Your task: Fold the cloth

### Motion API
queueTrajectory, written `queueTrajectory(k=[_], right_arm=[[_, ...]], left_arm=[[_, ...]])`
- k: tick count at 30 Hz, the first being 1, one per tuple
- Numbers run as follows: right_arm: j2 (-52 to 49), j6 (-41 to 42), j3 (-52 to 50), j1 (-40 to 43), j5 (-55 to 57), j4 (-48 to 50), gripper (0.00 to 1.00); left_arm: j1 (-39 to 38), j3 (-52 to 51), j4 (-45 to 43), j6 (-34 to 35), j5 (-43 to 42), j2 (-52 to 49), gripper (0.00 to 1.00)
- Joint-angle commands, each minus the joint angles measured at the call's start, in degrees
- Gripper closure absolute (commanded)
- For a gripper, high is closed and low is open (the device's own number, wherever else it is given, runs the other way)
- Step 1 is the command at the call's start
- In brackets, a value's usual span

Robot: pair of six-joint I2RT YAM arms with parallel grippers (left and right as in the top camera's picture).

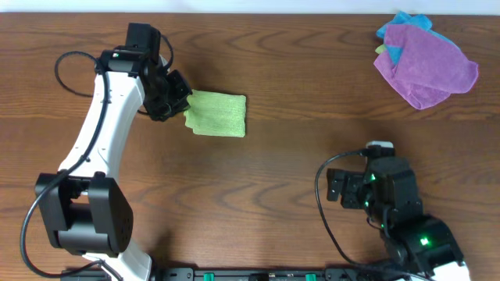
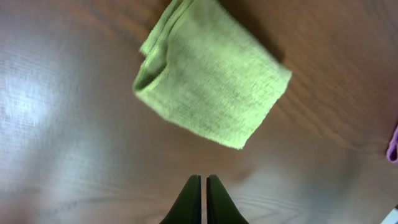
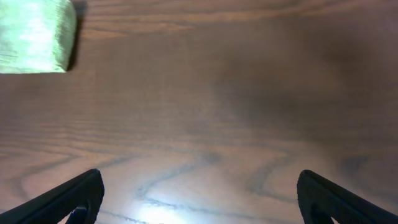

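The layers of the green cloth stand apart at the cloth's edge (image 2: 153, 70) far from my right gripper. Next, my left gripper opens, tilts low and grabs the cloth's loose corner (image 2: 142, 88) there.
A green cloth (image 1: 216, 114) lies folded into a small rectangle on the wooden table, left of centre. It fills the upper middle of the left wrist view (image 2: 208, 81) and shows at the top left corner of the right wrist view (image 3: 34, 34). My left gripper (image 1: 170, 100) is just left of the cloth; its fingers (image 2: 203, 186) are shut, empty and apart from the cloth. My right gripper (image 1: 344, 187) is at the front right, far from the cloth; its fingers (image 3: 199, 196) are wide open and empty above bare table.
A pile of cloths, purple (image 1: 426, 66) over blue (image 1: 402, 23), lies at the back right corner of the table. A sliver of the purple cloth (image 2: 393, 146) shows at the right edge of the left wrist view. Black cables run beside both arm bases.
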State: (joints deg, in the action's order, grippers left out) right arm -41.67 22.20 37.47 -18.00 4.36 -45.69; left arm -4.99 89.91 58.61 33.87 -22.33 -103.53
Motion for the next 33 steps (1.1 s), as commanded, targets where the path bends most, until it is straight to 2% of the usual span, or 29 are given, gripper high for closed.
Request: queueTrajectory(k=[1,3,6,13,14,17,20,21,27,33], right_arm=[[0.24,2.21,-0.57,0.48,1.9,-0.74,0.01],[0.04,2.21,-0.59,0.46,1.92,-0.92,0.01],[-0.02,2.21,-0.59,0.46,1.9,-1.49,0.01],[-0.02,2.19,-0.59,0.48,1.92,-1.79,0.01],[-0.02,2.19,-0.59,0.46,1.92,-1.79,0.01],[-0.02,2.19,-0.59,0.46,1.9,-1.77,0.01],[-0.02,2.19,-0.59,0.46,1.9,-1.77,0.01],[-0.02,2.19,-0.59,0.46,1.9,-1.77,0.01],[-0.02,2.21,-0.59,0.46,1.86,-1.77,0.01],[-0.02,2.21,-0.59,0.46,1.86,-1.77,0.01]], left_arm=[[-0.28,-3.13,1.49,3.61,0.22,3.21,0.94],[-0.31,-6.58,1.49,4.37,-0.09,5.33,0.92],[-0.28,-14.1,1.33,5.14,-1.31,10.56,0.82],[-0.28,-27.85,-2.4,5.88,-1.86,21.84,0.52],[-0.28,-29.62,-3.65,6.43,-2.27,23.15,0.46],[-0.28,-35.8,-11.61,7.72,-6.03,26.49,0.24],[-0.28,-40.98,-21.0,10.01,-9.79,27.8,0.1],[-0.28,-42.91,-24.92,10.88,-11.1,27.96,0.03],[-0.28,-52.89,-47.8,17.66,-14.82,27.89,0.05],[-0.28,-57.68,-59.04,20.22,-12.92,27.89,0.05]])
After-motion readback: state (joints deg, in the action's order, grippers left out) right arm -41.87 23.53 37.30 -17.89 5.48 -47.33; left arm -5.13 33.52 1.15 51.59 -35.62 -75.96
